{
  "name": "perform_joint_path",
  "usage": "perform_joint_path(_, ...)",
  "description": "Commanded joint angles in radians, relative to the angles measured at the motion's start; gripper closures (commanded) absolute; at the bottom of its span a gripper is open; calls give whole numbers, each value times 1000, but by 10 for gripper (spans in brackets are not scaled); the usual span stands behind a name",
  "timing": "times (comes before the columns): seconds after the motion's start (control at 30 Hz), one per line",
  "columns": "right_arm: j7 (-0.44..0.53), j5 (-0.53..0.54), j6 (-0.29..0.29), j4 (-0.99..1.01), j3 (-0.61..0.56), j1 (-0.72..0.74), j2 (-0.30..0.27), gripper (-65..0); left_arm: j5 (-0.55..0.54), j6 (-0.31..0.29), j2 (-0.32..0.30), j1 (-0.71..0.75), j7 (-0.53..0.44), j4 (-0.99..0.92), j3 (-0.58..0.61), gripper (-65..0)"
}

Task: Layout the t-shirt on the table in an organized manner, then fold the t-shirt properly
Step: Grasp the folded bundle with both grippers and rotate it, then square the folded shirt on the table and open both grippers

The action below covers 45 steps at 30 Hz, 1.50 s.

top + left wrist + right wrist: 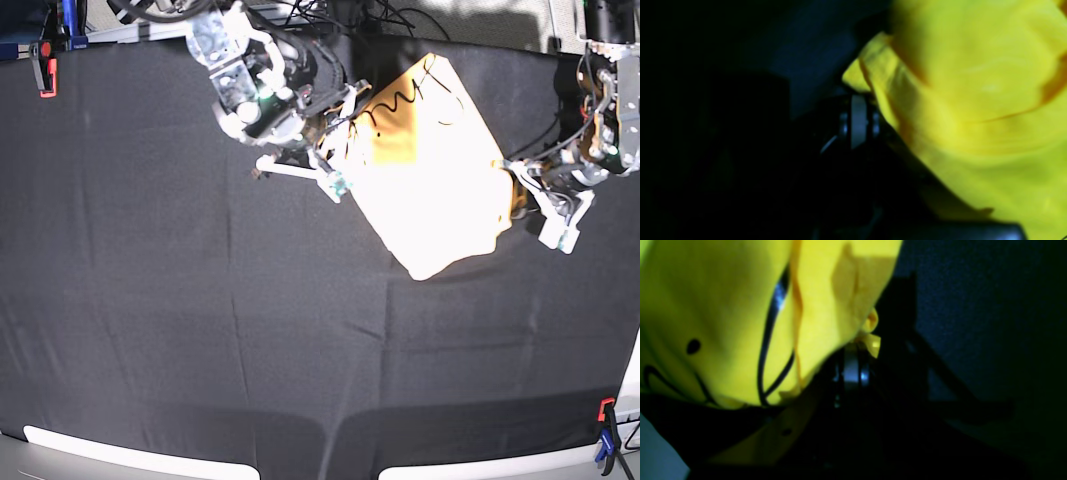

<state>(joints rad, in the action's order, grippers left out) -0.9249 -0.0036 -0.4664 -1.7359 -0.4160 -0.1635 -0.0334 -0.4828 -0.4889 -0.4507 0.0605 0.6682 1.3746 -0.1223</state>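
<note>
I should swing the t-shirt's near side toward the front rim with my left gripper until the t-shirt sits square, because the t-shirt's scribbled end slants to the table's back edge.
The t-shirt, pale yellow with a black scribbled line near its top, is stretched between my two grippers at the back of the table. On its left edge, my right gripper is shut on the fabric. At its right corner, my left gripper is shut on the cloth. In the right wrist view a bunched bit of t-shirt sits pinched in the right gripper. The left wrist view shows the t-shirt spreading right from the left gripper. Whether the shirt's lower edge touches the table cannot be told.
Black cloth covers the table. A red clamp sits at the back left edge and another red clamp at the front right. A white rim runs along the front edge. Cables lie behind the table.
</note>
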Motion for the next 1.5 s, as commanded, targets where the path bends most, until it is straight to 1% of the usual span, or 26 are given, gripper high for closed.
perform_joint_path(0.0, 0, -8, 5, -30, 10, 8, 3, 0, -31, 1, -32, -16, 11, 29, -9, 0)
perform_joint_path(0.13, -18, -24, 5, -91, 66, 8, 3, 0, -106, 3, -90, -13, 81, 75, -9, 0)
perform_joint_path(0.23, -12, -24, 4, -106, 127, 18, 3, 0, -157, 50, -121, -12, 151, 96, -9, 0)
perform_joint_path(0.3, 26, -23, 4, -105, 167, 29, 3, 0, -214, 53, -128, 4, 212, 101, -9, 0)
perform_joint_path(0.37, 60, -13, 4, -103, 198, 43, 3, 0, -253, 52, -126, 42, 238, 114, -9, 0)
perform_joint_path(0.53, 49, 12, 4, -103, 198, 62, 8, 0, -259, 51, -122, 177, 192, 186, -9, 0)
perform_joint_path(0.63, 20, 49, 3, -103, 191, 50, 17, 0, -250, 51, -92, 219, 150, 214, -9, 0)
perform_joint_path(0.77, 20, 67, 2, -103, 151, 19, 35, 0, -232, 51, -26, 213, 90, 216, -8, 0)
perform_joint_path(0.83, 22, 66, 2, -103, 114, 3, 44, 0, -189, 52, 9, 201, 63, 216, -8, 0)
perform_joint_path(0.93, 28, 62, 3, -103, 40, -18, 45, 0, -122, 52, 49, 164, 59, 214, -8, 0)
perform_joint_path(1.0, 27, 59, 6, -103, -6, -29, 45, 0, -103, 52, 63, 137, 40, 210, -8, 0)
perform_joint_path(1.03, 28, 59, 18, -103, -26, -36, 45, 0, -96, 52, 67, 125, 30, 205, -8, 0)
perform_joint_path(1.1, 32, 59, 36, -103, -60, -50, 45, 0, -85, 52, 68, 101, 8, 191, -8, 0)
perform_joint_path(1.17, 40, 56, 39, -103, -82, -61, 45, 0, -82, 52, 68, 76, -7, 172, -8, 0)
perform_joint_path(1.23, 56, 19, 61, -103, -96, -71, 45, 0, -82, 52, 68, 55, -6, 161, -8, 0)
perform_joint_path(1.33, 56, -80, 116, -103, -90, -75, 44, 0, -82, 53, 67, 43, -3, 160, -9, 0)
perform_joint_path(1.4, 51, -138, 140, -105, -75, -75, 44, 0, -86, 58, 58, 42, -2, 164, -9, 0)
perform_joint_path(1.47, 45, -162, 146, -111, -51, -75, 44, 0, -98, 112, 43, 50, 13, 177, -10, 0)
